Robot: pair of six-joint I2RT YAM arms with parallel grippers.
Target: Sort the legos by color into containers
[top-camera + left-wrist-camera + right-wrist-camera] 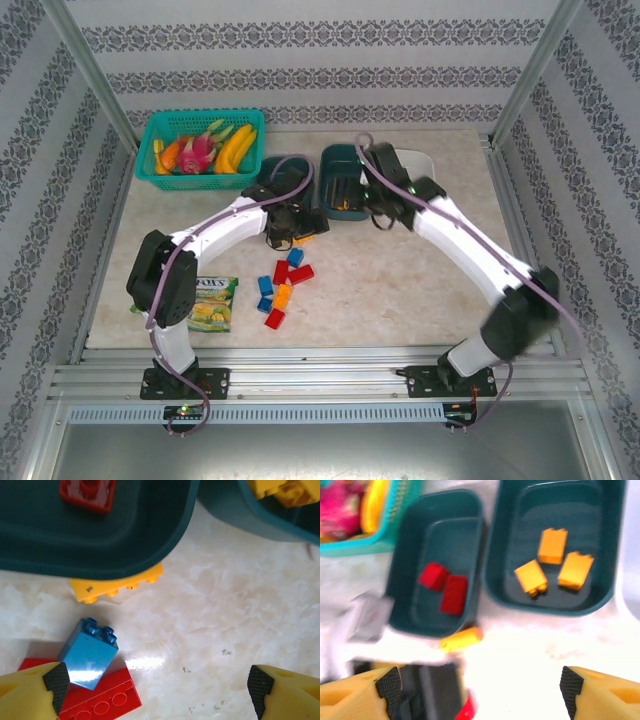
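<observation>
The yellow brick [119, 584] is lying up against the red bricks' tub by the robot's left gripper, so next the left gripper takes it over to the orange-yellow bricks' tub [565, 530].
Loose red, blue and orange-yellow legos [280, 285] lie in a cluster at the table's middle front. My left gripper [157, 687] hangs open over bare table, with a blue brick [89, 652] lying beside red bricks [100, 700] by its left finger. A yellow brick [117, 585] lies against the rim of the left dark teal tub [455, 540], which holds two red bricks [445, 587]. The second teal tub [550, 510] holds three orange-yellow bricks [552, 565]. My right gripper [479, 687] is open and empty in front of both tubs. The white tub [418, 162] stands at the far right.
A bright teal mesh basket [150, 135] with fruit stands at the back left. A green-yellow snack packet [213, 303] lies front left near the left arm's base. Both arms reach toward the tubs, their grippers close together. Metal frame posts border the table.
</observation>
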